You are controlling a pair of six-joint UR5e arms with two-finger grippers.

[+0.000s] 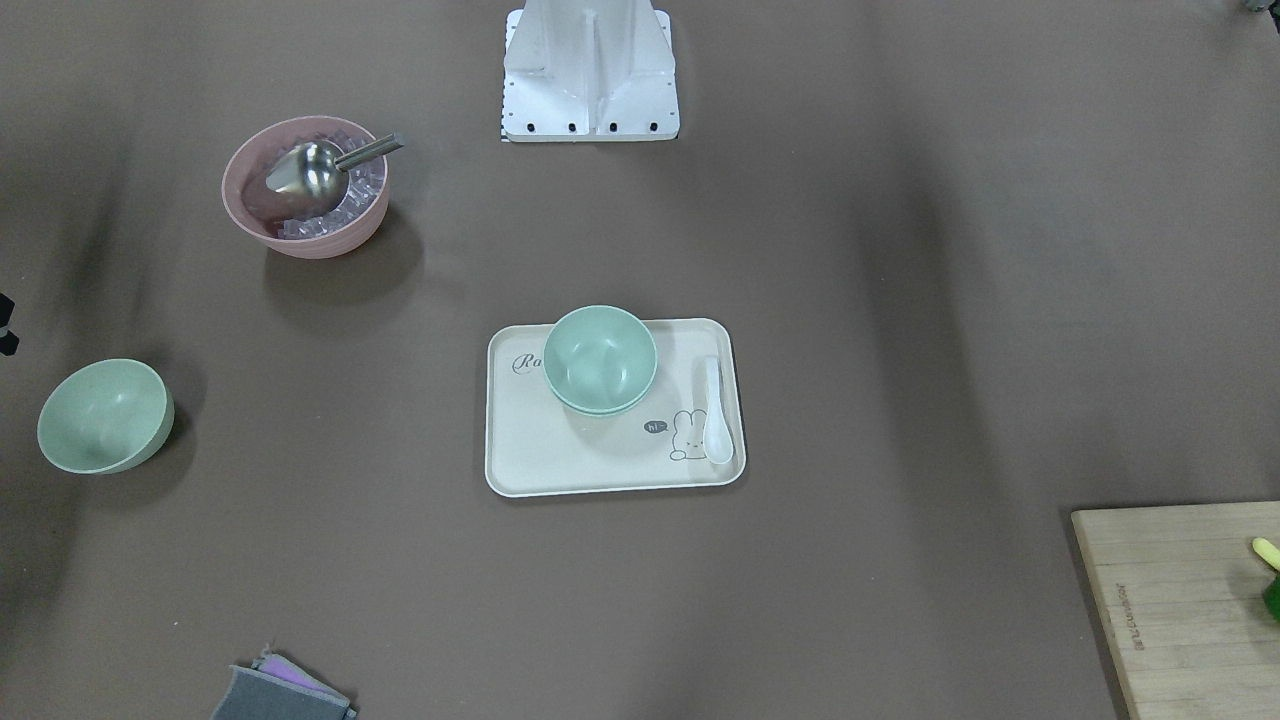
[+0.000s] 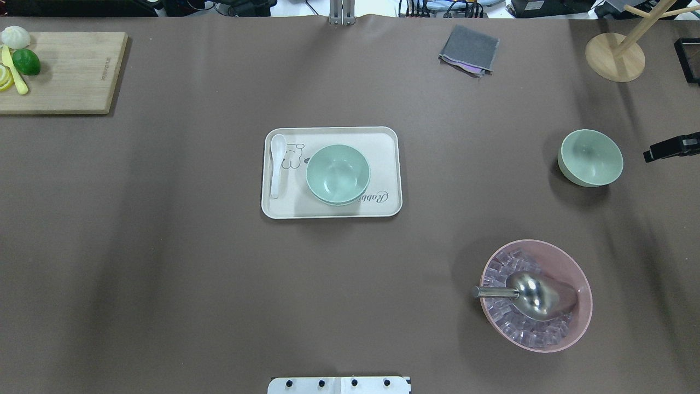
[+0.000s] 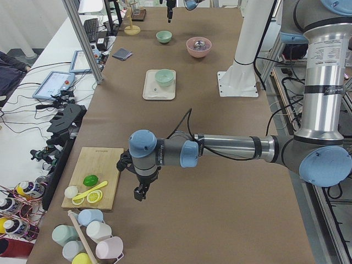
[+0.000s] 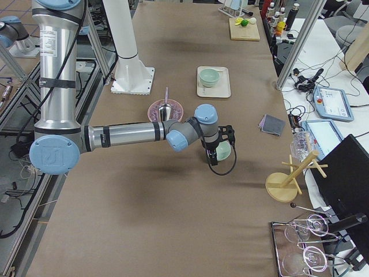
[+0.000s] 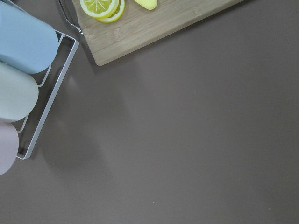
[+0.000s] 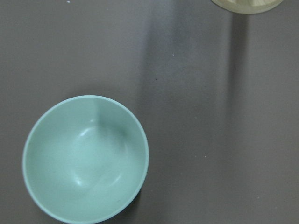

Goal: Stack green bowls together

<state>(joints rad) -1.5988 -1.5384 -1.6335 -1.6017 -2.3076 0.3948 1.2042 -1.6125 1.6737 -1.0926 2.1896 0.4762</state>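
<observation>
My gripper will lower the lone green bowl (image 1: 106, 416), and the bowl will go deep into the stack because the nested bowls' rims (image 1: 603, 410) are close together.
Two green bowls (image 2: 338, 174) sit nested on the cream tray (image 2: 383, 143) at the table's middle; they also show in the front view (image 1: 600, 360). A third green bowl (image 2: 590, 157) stands alone on the table to the right and fills the lower left of the right wrist view (image 6: 86, 158). My right gripper (image 2: 671, 148) hangs just right of this lone bowl, half out of the overhead view; I cannot tell if it is open. My left gripper (image 3: 141, 192) hangs over bare table beside the cutting board (image 3: 96, 176); I cannot tell its state.
A pink bowl (image 2: 536, 295) of ice cubes with a metal scoop stands at the near right. A white spoon (image 2: 277, 164) lies on the tray. A grey cloth (image 2: 468, 49) and a wooden stand (image 2: 615, 54) lie far right. A cup rack (image 5: 18, 84) stands by the board.
</observation>
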